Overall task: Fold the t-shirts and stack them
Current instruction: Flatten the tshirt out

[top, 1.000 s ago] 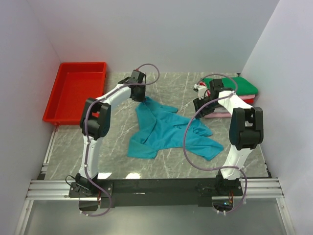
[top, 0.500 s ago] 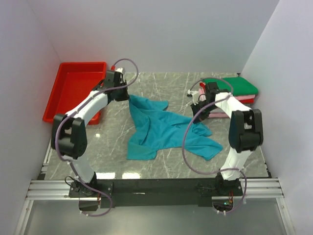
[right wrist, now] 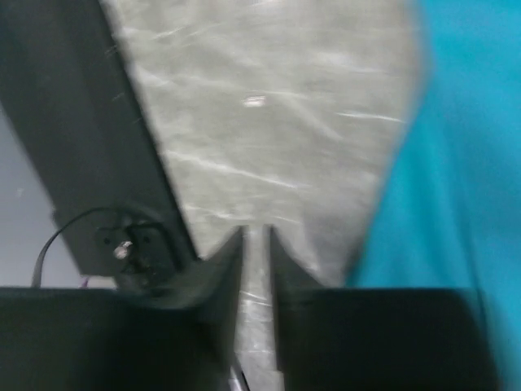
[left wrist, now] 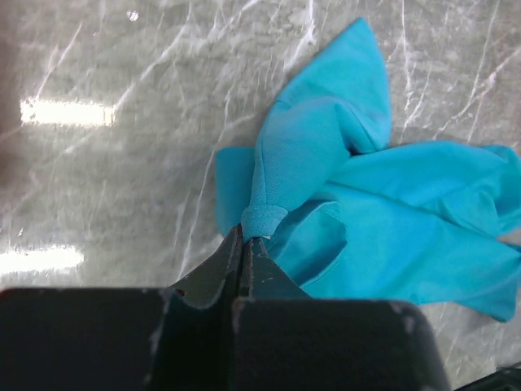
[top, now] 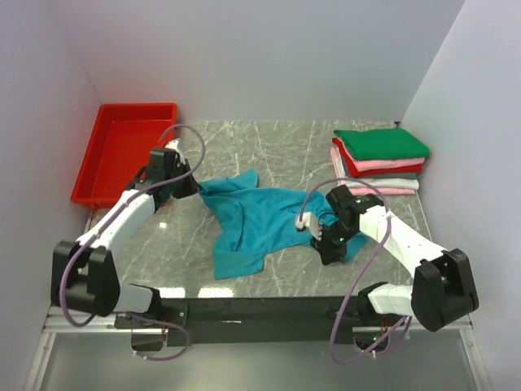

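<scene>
I should pinch the other end [top: 356,245] with my right gripper before both grippers lift the t-shirt and spread it flat, because my left gripper is holding one end of the bunched teal t-shirt [top: 259,216].
A teal t-shirt [top: 260,216] lies crumpled in the middle of the marble table. My left gripper [top: 194,186] is at its left end, shut on a bunched fold of the teal t-shirt [left wrist: 391,220], which hangs pinched at the tips of the left gripper [left wrist: 244,232]. My right gripper [top: 327,252] is low by the shirt's near right end, pointing at the table's near edge. In the blurred right wrist view the right gripper [right wrist: 256,232] is shut with no cloth between its tips, and the teal t-shirt [right wrist: 456,163] lies just to its right.
Folded t-shirts are stacked at the back right: green [top: 381,142] on top, then red [top: 383,169], pink and whitish [top: 395,186] below. A red plastic tray [top: 89,163] stands at the back left. White walls close in three sides.
My left gripper pulled the shirt's corner left and toward the near edge. My right gripper shut and swung from beside the stack to the shirt's near right end. The shirt's right part drew inward.
</scene>
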Controlling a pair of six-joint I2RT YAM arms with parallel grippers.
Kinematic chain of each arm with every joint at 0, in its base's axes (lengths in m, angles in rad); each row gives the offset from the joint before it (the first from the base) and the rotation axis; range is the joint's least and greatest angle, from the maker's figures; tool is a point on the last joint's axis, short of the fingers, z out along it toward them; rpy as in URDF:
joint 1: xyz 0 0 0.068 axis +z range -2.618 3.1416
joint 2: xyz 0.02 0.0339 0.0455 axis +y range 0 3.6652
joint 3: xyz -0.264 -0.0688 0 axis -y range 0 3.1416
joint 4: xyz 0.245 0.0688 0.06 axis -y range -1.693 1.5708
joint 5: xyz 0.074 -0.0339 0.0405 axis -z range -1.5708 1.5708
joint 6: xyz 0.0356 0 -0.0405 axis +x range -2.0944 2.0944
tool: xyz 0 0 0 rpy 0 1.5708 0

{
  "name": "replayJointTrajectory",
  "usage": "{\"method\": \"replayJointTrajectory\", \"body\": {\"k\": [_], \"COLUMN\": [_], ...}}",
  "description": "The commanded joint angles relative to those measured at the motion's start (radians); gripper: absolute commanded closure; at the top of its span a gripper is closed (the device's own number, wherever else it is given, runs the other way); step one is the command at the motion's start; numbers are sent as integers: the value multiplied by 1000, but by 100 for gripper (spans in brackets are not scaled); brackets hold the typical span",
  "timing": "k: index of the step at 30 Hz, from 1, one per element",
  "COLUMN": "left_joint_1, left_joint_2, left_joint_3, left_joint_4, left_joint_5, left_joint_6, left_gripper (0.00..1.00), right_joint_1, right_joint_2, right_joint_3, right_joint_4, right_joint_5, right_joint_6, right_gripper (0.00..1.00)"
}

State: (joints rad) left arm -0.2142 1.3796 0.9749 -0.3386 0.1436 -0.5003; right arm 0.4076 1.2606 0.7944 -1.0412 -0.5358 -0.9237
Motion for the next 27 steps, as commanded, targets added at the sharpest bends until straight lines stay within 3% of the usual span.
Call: {"method": "replayJointTrajectory", "body": {"k": [1,3,6,11,14,17,22,23,25,26,27], "left_joint_1": [16,32,44,52,61,68,78,78,78,79,79], "left_joint_2": [-88,-102,-108,-100,-93,-76,-33,-27,-11,-10,-8], "left_joint_3": [-57,-70,-82,-71,-45,-10,33,39,53,60,79], "left_joint_4": [39,38,44,49,39,29,39,41,44,46,41], "left_joint_5": [30,36,53,63,60,62,80,85,94,102,105], "left_joint_6": [-29,-29,-29,-27,-17,-6,0,-1,-4,-4,-3], "left_gripper": [100,100,100,100,100,100,100,100,100,100,100], "right_joint_1": [-90,-171,-248,-253,-250,-248,-244,-242,-237,-236,-236], "right_joint_2": [-30,14,167,558,704,799,847,858,869,875,867], "right_joint_3": [81,170,334,690,823,919,933,933,939,956,962], "right_joint_4": [121,196,245,120,103,58,70,69,55,28,14], "right_joint_5": [14,1,-29,-52,-1,29,106,109,103,91,56], "right_joint_6": [84,127,190,184,200,206,229,229,223,220,211], "right_gripper": [68,47,39,36,36,36,37,38,53,65,92]}}
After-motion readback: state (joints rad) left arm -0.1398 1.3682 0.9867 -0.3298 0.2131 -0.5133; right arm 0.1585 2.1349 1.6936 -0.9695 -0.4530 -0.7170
